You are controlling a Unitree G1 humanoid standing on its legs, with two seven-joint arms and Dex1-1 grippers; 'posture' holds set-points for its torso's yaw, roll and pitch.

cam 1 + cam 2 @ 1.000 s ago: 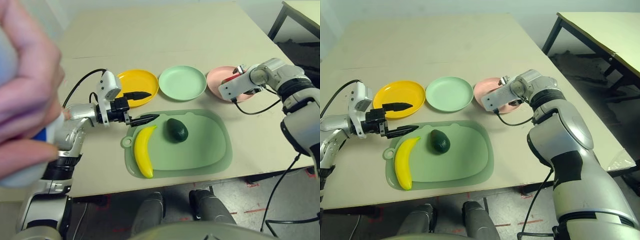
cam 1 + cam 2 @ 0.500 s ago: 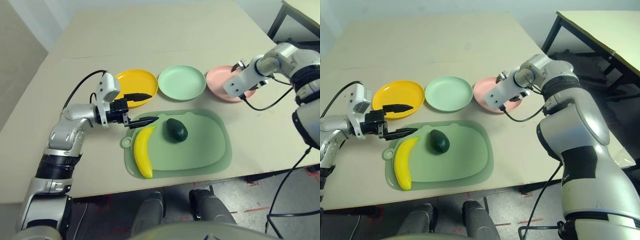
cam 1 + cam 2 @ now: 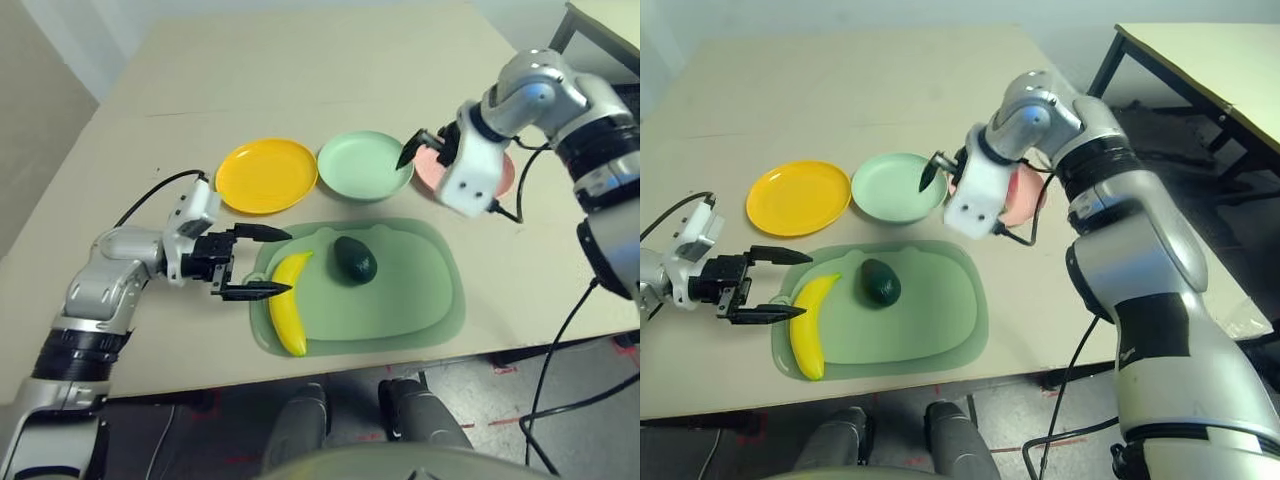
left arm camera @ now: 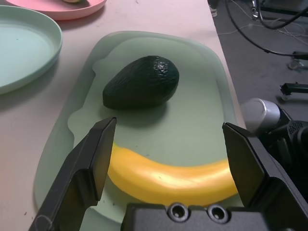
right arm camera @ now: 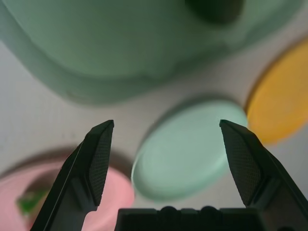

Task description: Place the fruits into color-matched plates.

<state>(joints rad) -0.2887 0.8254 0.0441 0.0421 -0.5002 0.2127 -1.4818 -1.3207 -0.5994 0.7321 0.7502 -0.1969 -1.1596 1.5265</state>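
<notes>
The robot's left gripper should move back while the right gripper takes the avocado (image 3: 356, 260) first, because the avocado lies close to the banana (image 3: 286, 300) at the left gripper.
The yellow banana (image 3: 285, 315) and the dark green avocado (image 3: 354, 260) lie on the green cutting mat (image 3: 410, 300). My left gripper (image 3: 275, 262) is open at the mat's left edge, and in the left wrist view the banana (image 4: 168, 178) lies across between its fingers. Behind the mat stand the yellow plate (image 3: 266, 175), the mint green plate (image 3: 365, 165) and the pink plate (image 3: 503, 175), which my right arm partly hides. My right gripper (image 3: 422, 150) hangs open and holds nothing, raised between the green and pink plates. A bit of the watermelon wedge (image 5: 28, 204) lies in the pink plate.
A black cable (image 3: 150, 190) loops from my left wrist over the table, and another (image 3: 505, 212) hangs below my right wrist. Bare table stretches behind the plates. A second table (image 3: 1200, 60) stands off to the right.
My left gripper dropped back from the yellow plate to the banana's upper end. My right gripper rose off the pink plate and swung towards the green plate. The person's hand is gone.
</notes>
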